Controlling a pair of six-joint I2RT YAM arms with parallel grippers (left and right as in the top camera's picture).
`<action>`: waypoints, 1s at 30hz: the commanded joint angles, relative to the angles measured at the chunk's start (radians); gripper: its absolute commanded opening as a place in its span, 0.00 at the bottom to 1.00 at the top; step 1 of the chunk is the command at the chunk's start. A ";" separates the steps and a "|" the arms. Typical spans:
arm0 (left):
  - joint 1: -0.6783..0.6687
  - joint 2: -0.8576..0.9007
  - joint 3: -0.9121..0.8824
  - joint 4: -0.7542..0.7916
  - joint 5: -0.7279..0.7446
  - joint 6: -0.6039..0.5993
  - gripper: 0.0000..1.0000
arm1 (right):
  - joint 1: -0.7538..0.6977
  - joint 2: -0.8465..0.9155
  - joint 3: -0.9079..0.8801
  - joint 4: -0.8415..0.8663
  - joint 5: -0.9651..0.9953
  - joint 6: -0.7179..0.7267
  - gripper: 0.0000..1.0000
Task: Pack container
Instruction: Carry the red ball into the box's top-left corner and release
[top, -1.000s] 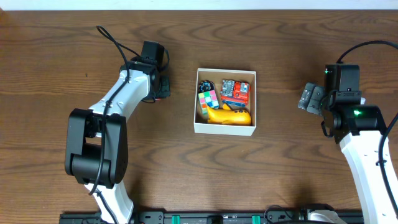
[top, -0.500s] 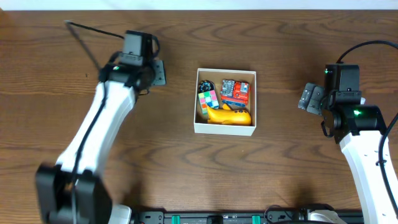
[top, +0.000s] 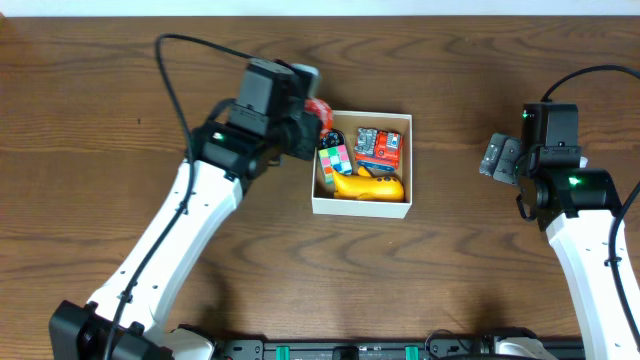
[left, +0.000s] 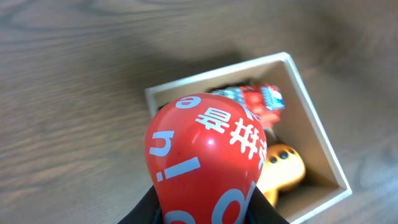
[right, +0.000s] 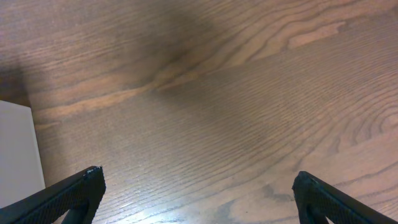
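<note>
The red ball is above the container's rim (top: 342, 112) and there is open space beside the patterned toy (top: 345, 127), so the robot's left gripper should move inward next and let go of the ball there.
The container (top: 362, 206) is a square white box in the middle of the table, with a tan inside (left: 317, 155). In it lie a colourful cube (top: 335, 158), a red and blue patterned toy (top: 379, 146) and a yellow-orange toy (top: 368, 186). My left gripper (top: 312, 110) is shut on a red ball with white lettering (left: 205, 152) and holds it above the container's far left corner. My right gripper (top: 500, 158) is open and empty over bare table to the right of the container; a white corner of the container shows at the left of the right wrist view (right: 15, 155).
The brown wooden table (top: 450, 280) lies all round the container. A black cable (top: 180, 60) loops from the left arm at the back left. A black rail runs along the front edge (top: 340, 350).
My left arm has swung right from the table left of the container to its upper left corner, carrying the red ball. The right arm has not moved.
</note>
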 joint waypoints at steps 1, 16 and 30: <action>-0.034 0.006 0.013 0.008 0.008 0.085 0.06 | -0.006 0.001 0.004 0.000 0.003 0.014 0.99; -0.057 0.149 0.013 0.090 0.005 0.093 0.06 | -0.006 0.001 0.004 0.000 0.003 0.014 0.99; -0.057 0.253 0.013 0.130 -0.034 0.093 0.24 | -0.006 0.001 0.004 0.000 0.003 0.014 0.98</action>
